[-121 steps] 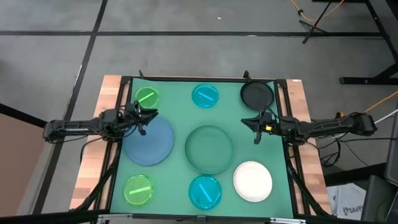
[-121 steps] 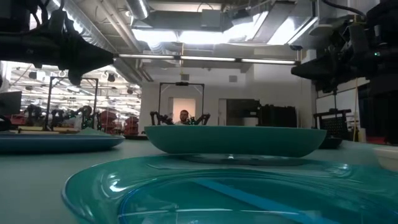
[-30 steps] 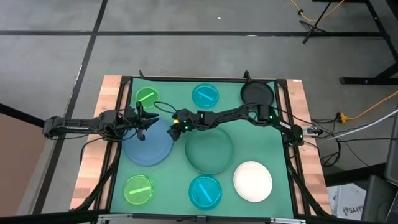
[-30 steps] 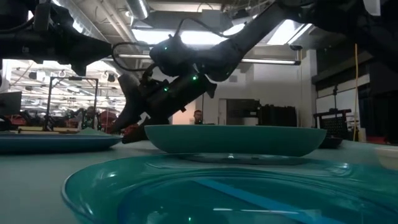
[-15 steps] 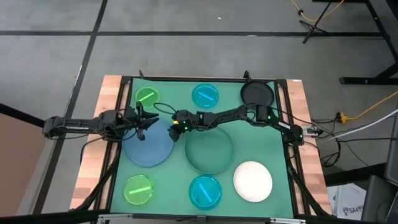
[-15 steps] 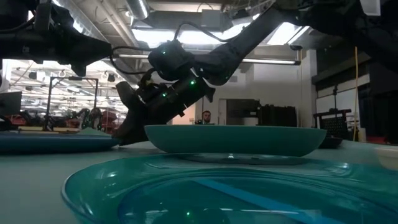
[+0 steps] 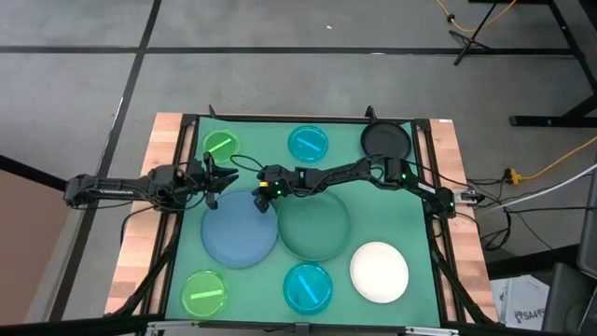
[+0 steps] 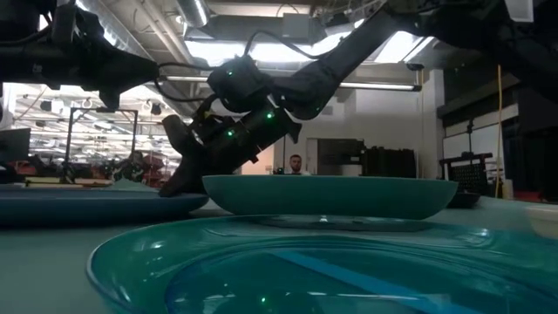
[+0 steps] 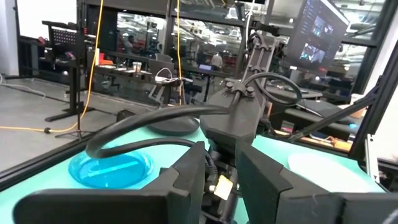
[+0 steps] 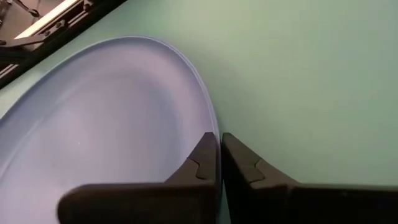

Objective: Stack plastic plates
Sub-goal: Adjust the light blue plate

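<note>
My right gripper is holding the slate-blue plate [image 7: 239, 231], the widest one. It should leave that plate as the base and grab the dark green plate's near rim for stacking.
The slate-blue plate [image 7: 240, 233] lies flat on the green mat, left of the dark green plate [image 7: 315, 222], their rims close together. My right gripper [image 7: 265, 202] reaches across from the table's right and is shut on the blue plate's far rim. In the right wrist view that gripper [image 10: 219, 152] sits on the blue plate [image 10: 106, 118]. My left gripper [image 7: 222, 179] is open and hovers just off the blue plate's far-left side. In its wrist view the left gripper [image 9: 221, 180] faces the right arm. My right gripper pinches the slate-blue plate's rim [image 10: 211, 127] on its far-right side between the two fingers, one finger over the plate's inside, one outside. It comes slanting down from the table's far right. The plate rests flat on the mat.
A white plate [image 7: 380, 273] and a cyan plate [image 7: 308, 287] lie near the near edge, with a lime plate [image 7: 205, 293] just beyond the blue plate's near-left rim. A lime plate [image 7: 221, 146], a cyan plate [image 7: 308, 144] and a black plate [image 7: 386, 141] line the far edge.
The right gripper, low at the blue plate's far-right rim, has moved far to the left and down. The slate-blue plate has slid along the mat toward the near edge and the right, up beside the dark green plate. The near-left lime plate has shifted slightly toward the near edge.
</note>
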You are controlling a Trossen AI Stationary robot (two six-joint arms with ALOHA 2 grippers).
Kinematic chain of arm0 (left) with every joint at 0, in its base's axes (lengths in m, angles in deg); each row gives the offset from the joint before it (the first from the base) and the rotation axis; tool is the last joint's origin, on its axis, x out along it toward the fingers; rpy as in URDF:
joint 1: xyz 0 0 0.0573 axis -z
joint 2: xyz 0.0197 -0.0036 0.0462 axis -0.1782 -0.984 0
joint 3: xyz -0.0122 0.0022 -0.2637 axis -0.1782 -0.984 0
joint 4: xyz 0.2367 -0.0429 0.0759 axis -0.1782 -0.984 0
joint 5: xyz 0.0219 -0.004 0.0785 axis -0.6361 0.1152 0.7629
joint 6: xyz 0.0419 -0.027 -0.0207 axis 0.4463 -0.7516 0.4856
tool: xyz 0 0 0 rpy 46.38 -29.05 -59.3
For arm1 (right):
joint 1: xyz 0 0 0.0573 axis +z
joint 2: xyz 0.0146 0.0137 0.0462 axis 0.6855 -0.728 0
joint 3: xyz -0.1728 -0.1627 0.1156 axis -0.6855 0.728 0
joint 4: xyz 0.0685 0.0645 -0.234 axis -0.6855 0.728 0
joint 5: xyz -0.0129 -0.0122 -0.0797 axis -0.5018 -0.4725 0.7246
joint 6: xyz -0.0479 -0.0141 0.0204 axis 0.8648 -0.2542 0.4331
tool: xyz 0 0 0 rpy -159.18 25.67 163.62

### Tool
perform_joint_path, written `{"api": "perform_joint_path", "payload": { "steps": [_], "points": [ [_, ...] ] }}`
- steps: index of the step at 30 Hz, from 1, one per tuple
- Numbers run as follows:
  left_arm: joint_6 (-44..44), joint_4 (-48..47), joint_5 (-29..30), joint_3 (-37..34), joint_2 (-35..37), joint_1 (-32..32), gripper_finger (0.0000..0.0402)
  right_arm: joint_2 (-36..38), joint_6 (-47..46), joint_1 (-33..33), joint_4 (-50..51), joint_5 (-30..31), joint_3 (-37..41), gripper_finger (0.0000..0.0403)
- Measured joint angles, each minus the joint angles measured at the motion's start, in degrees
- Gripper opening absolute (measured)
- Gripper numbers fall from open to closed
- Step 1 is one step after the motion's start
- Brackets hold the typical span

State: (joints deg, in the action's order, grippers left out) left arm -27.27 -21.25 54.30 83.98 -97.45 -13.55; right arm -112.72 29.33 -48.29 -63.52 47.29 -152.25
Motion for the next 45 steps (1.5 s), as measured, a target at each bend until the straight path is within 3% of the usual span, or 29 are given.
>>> {"api": "perform_joint_path", "payload": {
  "steps": [14, 27, 33, 40, 45],
  "points": [
    [-1.8, 4.8, -0.7, 0.0, 0.0, 0.0, 0.0085, 6.2, 3.9, -0.7, -1.1, 1.3, 0.0, 0.0001],
    [-2.0, 5.2, -0.7, 0.0, 0.0, 0.0, 0.0085, 14.0, 8.9, -1.0, 4.5, -0.6, 0.0, 0.0001],
    [-2.0, 5.2, -0.7, 0.0, 0.0, 0.0, 0.0085, 13.8, 8.9, -1.1, 4.1, 0.7, 0.0, 0.0001],
    [-3.1, 5.2, -0.7, 0.0, 0.0, 0.0, 0.0085, 9.2, 6.7, -1.2, -2.8, 1.7, 0.0, 0.0001],
    [-3.4, 5.0, -0.6, 0.0, 0.0, 0.0, 0.0085, 6.2, 6.6, -1.0, -2.3, 1.7, 0.0, 0.0001]
  ]
}}
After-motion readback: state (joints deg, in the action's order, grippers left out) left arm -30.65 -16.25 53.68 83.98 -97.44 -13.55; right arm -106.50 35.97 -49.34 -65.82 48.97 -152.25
